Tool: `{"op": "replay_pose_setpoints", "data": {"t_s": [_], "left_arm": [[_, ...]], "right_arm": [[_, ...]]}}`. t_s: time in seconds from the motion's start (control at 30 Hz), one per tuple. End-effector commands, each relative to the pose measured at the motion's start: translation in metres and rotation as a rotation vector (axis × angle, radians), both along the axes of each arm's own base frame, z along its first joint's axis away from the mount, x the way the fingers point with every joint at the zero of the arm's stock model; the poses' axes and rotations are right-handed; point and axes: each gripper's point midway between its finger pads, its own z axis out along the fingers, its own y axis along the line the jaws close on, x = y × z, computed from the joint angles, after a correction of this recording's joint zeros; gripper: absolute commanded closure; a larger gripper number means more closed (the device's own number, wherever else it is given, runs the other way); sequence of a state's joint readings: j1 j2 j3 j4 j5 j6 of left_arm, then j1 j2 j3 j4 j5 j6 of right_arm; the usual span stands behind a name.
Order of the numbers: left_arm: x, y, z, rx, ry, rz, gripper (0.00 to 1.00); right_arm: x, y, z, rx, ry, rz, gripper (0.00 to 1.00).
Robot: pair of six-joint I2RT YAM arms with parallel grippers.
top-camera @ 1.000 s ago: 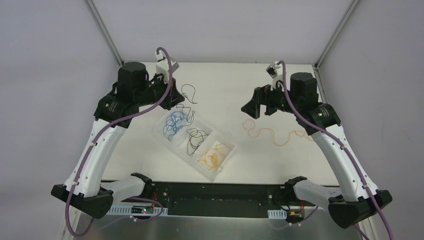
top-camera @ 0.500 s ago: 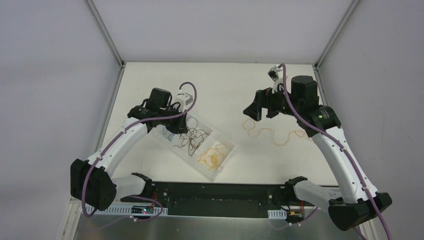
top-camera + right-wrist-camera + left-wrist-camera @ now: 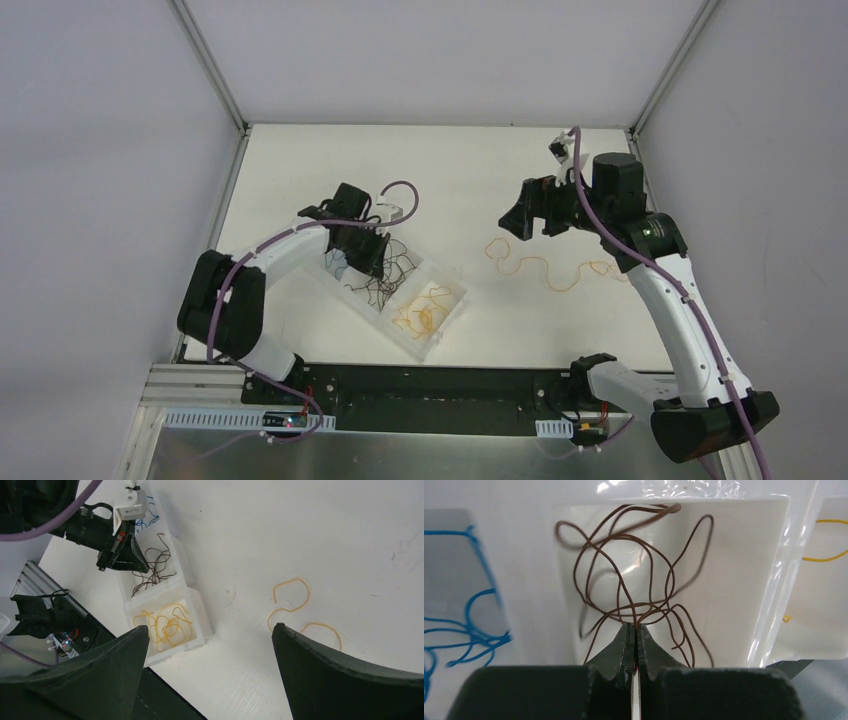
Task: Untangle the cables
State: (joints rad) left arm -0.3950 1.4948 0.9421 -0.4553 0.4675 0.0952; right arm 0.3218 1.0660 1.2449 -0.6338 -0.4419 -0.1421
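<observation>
My right gripper should pick up the loose orange cable [image 3: 545, 263] and hand it to my left gripper, because the cable lies by my right gripper, far from the tray [image 3: 428, 312].
A clear three-part tray [image 3: 441, 338] lies left of the table's middle. My left gripper [image 3: 634, 627] hangs over its middle compartment, shut on a curly brown cable [image 3: 634, 570] whose loops spread into that compartment [image 3: 397, 266]. A blue cable [image 3: 469, 625] fills the compartment on the left, mostly hidden under the arm in the top view. Orange-yellow cables [image 3: 425, 310] lie in the compartment on the right [image 3: 167, 625]. Another orange cable [image 3: 540, 265] snakes loose on the table. My right gripper [image 3: 210, 626] hovers open above that cable's left end [image 3: 290, 597], holding nothing.
A black frame rail [image 3: 420, 385] with the arm bases runs along the near table edge, close to the tray's near corner. Grey walls and metal posts [image 3: 212, 70] close the table in at the back and sides.
My left arm moved down over the tray, lowering the brown cable into the middle compartment. The right gripper drifted slightly right and stayed open.
</observation>
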Motion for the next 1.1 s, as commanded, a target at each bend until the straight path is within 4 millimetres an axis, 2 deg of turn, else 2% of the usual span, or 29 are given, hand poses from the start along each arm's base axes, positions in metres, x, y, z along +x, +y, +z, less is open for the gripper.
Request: {"op": "replay_pose_setpoints", "data": {"t_s": [0.0,0.13,0.23,0.3,0.33,0.4,0.53,0.6,0.7,0.83,0.93,1.07], "left_arm": [[0.007,-0.013,-0.011,0.057,-0.032,-0.067,1.00],[0.007,-0.016,-0.016,0.078,-0.012,-0.085,1.00],[0.006,-0.018,0.001,0.057,-0.032,-0.074,1.00],[0.004,-0.020,0.019,0.021,-0.055,-0.059,0.88],[0.004,-0.021,0.029,0.004,-0.070,-0.051,0.77],[0.005,-0.021,0.050,-0.014,-0.112,-0.034,0.62],[0.014,-0.015,0.089,0.003,-0.198,-0.024,0.45],[0.017,-0.012,0.104,0.020,-0.229,-0.033,0.42],[0.023,-0.008,0.129,0.032,-0.292,-0.041,0.37],[0.025,-0.008,0.157,0.011,-0.370,-0.060,0.21],[0.027,-0.010,0.164,0.004,-0.388,-0.072,0.16],[0.028,-0.012,0.159,0.005,-0.364,-0.069,0.13]], "right_arm": [[0.002,-0.026,-0.012,-0.047,0.050,-0.062,0.03],[0.004,-0.036,-0.012,-0.039,0.067,-0.080,0.03],[0.002,-0.039,-0.012,-0.042,0.070,-0.082,0.03],[0.001,-0.041,-0.014,-0.049,0.076,-0.086,0.03],[0.002,-0.042,-0.015,-0.052,0.080,-0.089,0.03],[0.001,-0.045,-0.019,-0.066,0.094,-0.092,0.03],[0.002,-0.058,-0.035,-0.126,0.140,-0.107,0.04],[0.003,-0.066,-0.045,-0.160,0.173,-0.120,0.04],[0.005,-0.086,-0.071,-0.271,0.250,-0.144,0.06],[0.001,-0.123,-0.125,-0.482,0.410,-0.133,0.11],[-0.002,-0.143,-0.161,-0.579,0.539,-0.115,0.16],[0.004,-0.139,-0.182,-0.544,0.622,-0.094,0.21]]}}
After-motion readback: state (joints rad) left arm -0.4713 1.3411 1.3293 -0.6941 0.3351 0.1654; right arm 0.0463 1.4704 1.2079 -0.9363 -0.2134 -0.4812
